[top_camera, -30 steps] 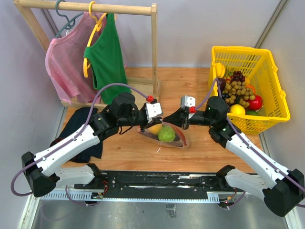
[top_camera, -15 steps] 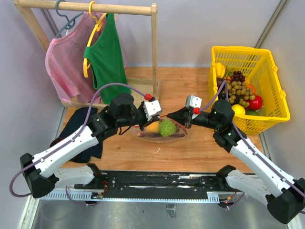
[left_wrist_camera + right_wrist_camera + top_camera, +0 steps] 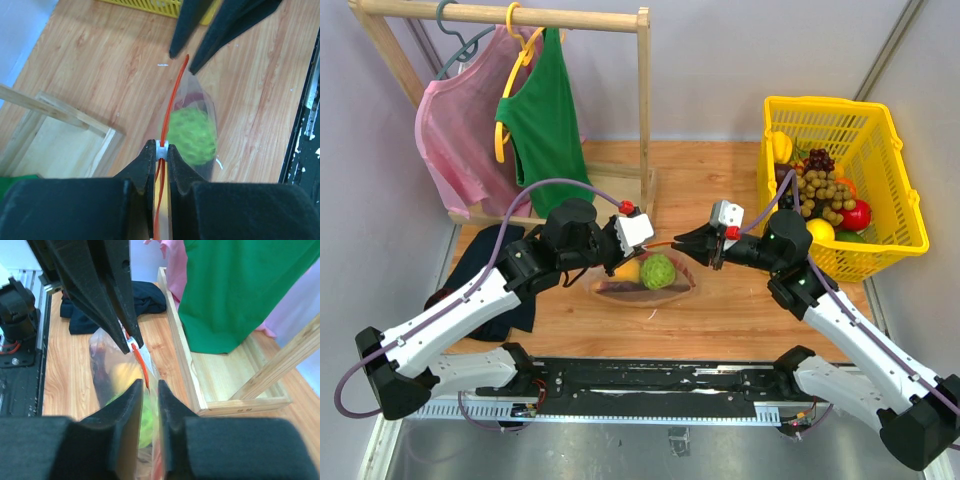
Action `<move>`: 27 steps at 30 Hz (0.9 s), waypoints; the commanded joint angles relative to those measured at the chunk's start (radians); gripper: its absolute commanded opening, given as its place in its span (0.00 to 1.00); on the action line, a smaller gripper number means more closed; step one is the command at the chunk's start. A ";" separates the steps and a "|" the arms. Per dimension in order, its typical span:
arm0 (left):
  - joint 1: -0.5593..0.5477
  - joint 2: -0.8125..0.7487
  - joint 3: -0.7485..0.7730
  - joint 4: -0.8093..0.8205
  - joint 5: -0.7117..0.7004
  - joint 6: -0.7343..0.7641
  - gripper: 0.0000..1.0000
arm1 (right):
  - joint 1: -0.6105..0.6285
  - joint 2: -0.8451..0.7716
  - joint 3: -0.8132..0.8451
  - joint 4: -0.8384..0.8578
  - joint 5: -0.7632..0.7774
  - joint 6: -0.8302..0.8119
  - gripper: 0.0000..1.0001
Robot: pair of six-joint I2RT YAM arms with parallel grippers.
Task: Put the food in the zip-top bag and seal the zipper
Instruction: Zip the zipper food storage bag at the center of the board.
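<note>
My right gripper should close its parted fingers on the zipper's far end (image 3: 186, 59), which sits loose between them, and pull while my left gripper keeps the slider still.
The zip-top bag (image 3: 642, 287) hangs between my two grippers over the table. Inside it are a green bumpy ball (image 3: 658, 271), an orange-yellow fruit (image 3: 631, 268) and a dark item low on the left. In the left wrist view my left gripper (image 3: 160, 148) is shut on the white slider of the orange-red zipper (image 3: 172, 100). The strip's far end sits between the fingers of my right gripper (image 3: 183, 57). In the right wrist view my right gripper (image 3: 150, 385) has its jaws slightly parted around the zipper (image 3: 142, 362), and the ball (image 3: 146, 426) shows below through the plastic.
A yellow basket (image 3: 910, 215) at the right holds grapes, tan balls and other toy produce. A wooden clothes rack (image 3: 644, 110) with a pink and a green shirt (image 3: 545, 125) stands at the back left. A dark cloth (image 3: 485, 262) lies under the left arm.
The left gripper has pulled leftward with the zipper slider, and the bag shifted left with it. The right gripper backed off to the right and its jaws have parted a little.
</note>
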 commanded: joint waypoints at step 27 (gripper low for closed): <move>0.001 -0.029 -0.020 0.010 0.024 0.005 0.00 | 0.000 0.096 0.062 0.015 0.024 -0.016 0.01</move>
